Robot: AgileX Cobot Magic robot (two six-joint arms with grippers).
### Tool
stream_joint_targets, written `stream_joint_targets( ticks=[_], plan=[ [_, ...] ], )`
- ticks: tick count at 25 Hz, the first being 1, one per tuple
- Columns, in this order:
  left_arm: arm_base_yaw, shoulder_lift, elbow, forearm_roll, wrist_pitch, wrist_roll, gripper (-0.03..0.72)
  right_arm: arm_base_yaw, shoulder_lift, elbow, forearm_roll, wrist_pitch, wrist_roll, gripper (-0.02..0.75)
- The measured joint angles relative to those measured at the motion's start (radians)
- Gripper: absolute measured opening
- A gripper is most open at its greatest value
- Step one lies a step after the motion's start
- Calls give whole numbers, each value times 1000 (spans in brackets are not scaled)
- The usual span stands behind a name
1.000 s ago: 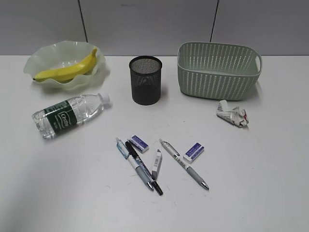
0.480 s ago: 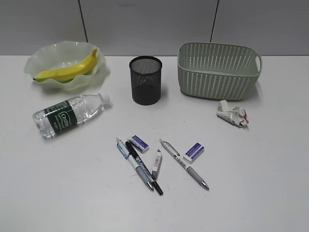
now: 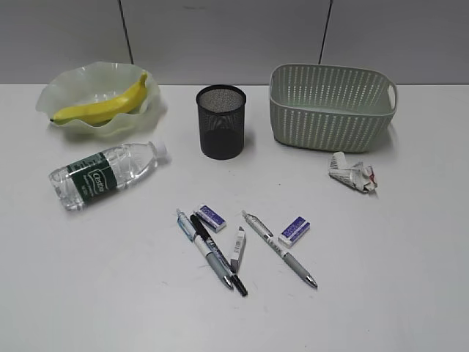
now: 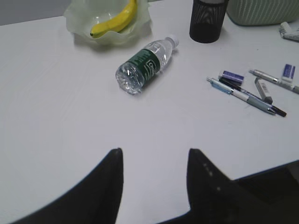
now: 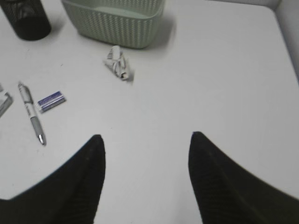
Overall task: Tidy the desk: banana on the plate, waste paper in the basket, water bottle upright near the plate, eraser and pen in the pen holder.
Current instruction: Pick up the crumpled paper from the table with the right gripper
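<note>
The waste paper (image 3: 352,172) is lying free in front of the basket. My right gripper is open and should keep going toward the paper's crumpled near end (image 3: 366,180) until the fingers are on both sides of it.
The banana (image 3: 102,104) lies in the pale green plate (image 3: 66,84) at the back left. In front of it the water bottle (image 3: 102,174) lies on its side. The black mesh pen holder (image 3: 220,121) stands mid-back, the basket (image 3: 331,106) to its right, with the waste paper (image 3: 352,173) just before it. Three pens (image 3: 278,248) and three erasers (image 3: 294,230) lie scattered at the centre. My left gripper (image 4: 155,151) hangs open above bare desk, well short of the bottle (image 4: 145,69). My right gripper (image 5: 146,136) is open too, nearer than the paper (image 5: 117,64). Neither arm shows in the exterior view.
The white desk (image 3: 381,293) ends at a grey panelled wall behind. Its right edge (image 5: 285,42) shows in the right wrist view. A dark area beyond the front edge (image 4: 275,179) shows in the left wrist view.
</note>
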State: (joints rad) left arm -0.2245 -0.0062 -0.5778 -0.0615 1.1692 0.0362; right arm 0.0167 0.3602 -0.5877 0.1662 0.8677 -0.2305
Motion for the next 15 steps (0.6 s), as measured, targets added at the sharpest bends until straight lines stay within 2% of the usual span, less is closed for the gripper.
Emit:
stream_joint_targets(
  ticks=[5, 15],
  plan=[
    [0, 0, 16, -1, -68, 0, 336, 33, 361, -90, 69, -79, -131, 454],
    [0, 0, 39, -6, -107, 0, 335, 174, 1114, -467, 50, -100, -164, 482]
  ],
)
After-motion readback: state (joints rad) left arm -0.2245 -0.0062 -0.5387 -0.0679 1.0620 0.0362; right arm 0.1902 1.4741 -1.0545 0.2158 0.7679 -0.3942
